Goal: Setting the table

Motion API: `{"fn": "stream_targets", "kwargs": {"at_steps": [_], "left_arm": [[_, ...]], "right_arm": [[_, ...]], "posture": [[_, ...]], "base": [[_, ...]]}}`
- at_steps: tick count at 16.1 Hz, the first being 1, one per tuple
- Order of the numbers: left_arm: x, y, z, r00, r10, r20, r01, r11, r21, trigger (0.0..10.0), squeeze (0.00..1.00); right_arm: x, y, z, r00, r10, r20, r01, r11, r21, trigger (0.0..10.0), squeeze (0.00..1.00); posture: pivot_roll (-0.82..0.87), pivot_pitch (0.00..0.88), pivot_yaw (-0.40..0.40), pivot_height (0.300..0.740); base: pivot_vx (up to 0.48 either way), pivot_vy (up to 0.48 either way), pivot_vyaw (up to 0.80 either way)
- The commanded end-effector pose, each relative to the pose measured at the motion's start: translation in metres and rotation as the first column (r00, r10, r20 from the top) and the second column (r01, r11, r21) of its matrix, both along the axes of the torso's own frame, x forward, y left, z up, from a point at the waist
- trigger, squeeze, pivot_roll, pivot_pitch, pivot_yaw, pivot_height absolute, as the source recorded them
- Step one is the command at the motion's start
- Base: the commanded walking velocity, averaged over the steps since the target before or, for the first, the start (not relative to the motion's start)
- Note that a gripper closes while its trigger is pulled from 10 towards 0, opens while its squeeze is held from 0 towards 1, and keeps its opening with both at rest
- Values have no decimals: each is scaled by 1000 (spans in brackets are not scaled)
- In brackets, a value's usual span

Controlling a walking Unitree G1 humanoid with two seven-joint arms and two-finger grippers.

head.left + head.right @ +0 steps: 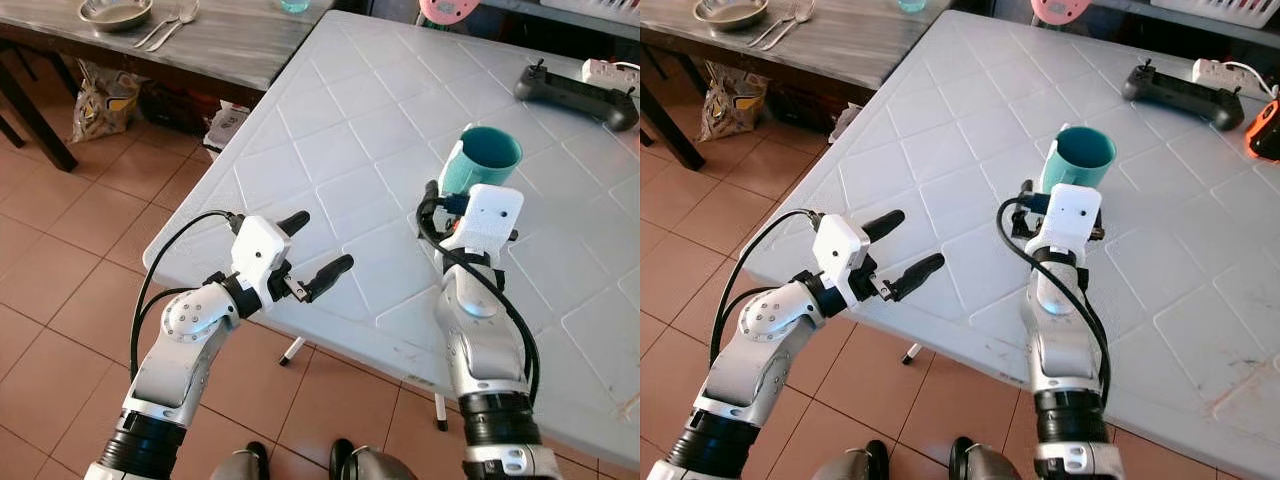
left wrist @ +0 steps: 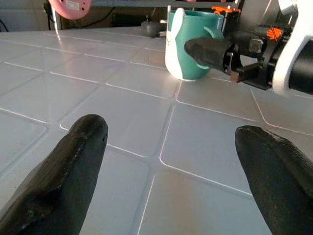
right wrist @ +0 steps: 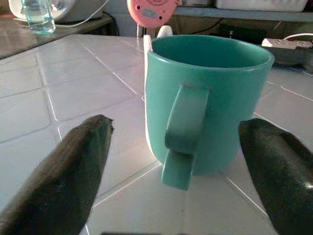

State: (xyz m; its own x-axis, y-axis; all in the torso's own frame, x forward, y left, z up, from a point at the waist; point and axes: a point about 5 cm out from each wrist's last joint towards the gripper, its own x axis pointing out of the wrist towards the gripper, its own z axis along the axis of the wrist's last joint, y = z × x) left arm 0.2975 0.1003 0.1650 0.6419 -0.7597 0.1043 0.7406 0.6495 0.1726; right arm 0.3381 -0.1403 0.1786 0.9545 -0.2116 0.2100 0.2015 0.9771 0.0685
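Note:
My gripper will carry the teal mug (image 1: 484, 160), and the mug will stay level instead of tipping, because the broad, flat-sided handle (image 3: 185, 129) is upright between my open fingers.
A teal mug (image 1: 490, 155) with a white patch on one side stands upright on the white plastic table (image 1: 330, 130), its handle turned toward me. My right gripper (image 3: 177, 125) is open just short of the mug, one finger to each side of the handle and not touching it. Low over the table's near-left edge my left gripper (image 1: 322, 241) is open and holds nothing. It points across the table at the mug (image 2: 188, 44) and the right arm (image 2: 274, 54).
A black controller (image 1: 575, 95), a power strip (image 1: 610, 70) and an orange object (image 1: 1265, 130) lie at the table's far right. A pink item (image 1: 450, 10) sits at the far edge. A dark wooden table to the left holds a metal bowl (image 1: 115, 12), a fork and a spoon (image 1: 170, 25).

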Motion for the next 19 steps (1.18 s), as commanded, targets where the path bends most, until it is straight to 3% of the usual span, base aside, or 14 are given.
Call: {"fn": "stream_targets", "kwargs": {"at_steps": [1,6,14,19], "left_arm": [[-5,-2,-2,1000,-31,-2,31,999,18,10000,0],[-4,-3,-1,999,-33,-3,33,999,16,10000,0],[-6,-3,-5,999,-48,-15,49,998,27,10000,0],[-9,-3,-7,998,-53,-22,54,998,32,10000,0]], "right_arm": [[0,3,2,1000,-7,18,7,1000,21,0,0],[0,7,1,999,-23,34,21,998,56,0,0],[4,-6,2,995,-89,44,85,994,75,0,0],[6,-5,3,995,-91,44,87,993,83,0,0]], "posture": [[140,251,-47,740],[143,249,-37,740],[148,248,-28,740],[151,248,-30,740]], "base": [[0,0,0],[0,0,0],[0,0,0],[0,0,0]]}}
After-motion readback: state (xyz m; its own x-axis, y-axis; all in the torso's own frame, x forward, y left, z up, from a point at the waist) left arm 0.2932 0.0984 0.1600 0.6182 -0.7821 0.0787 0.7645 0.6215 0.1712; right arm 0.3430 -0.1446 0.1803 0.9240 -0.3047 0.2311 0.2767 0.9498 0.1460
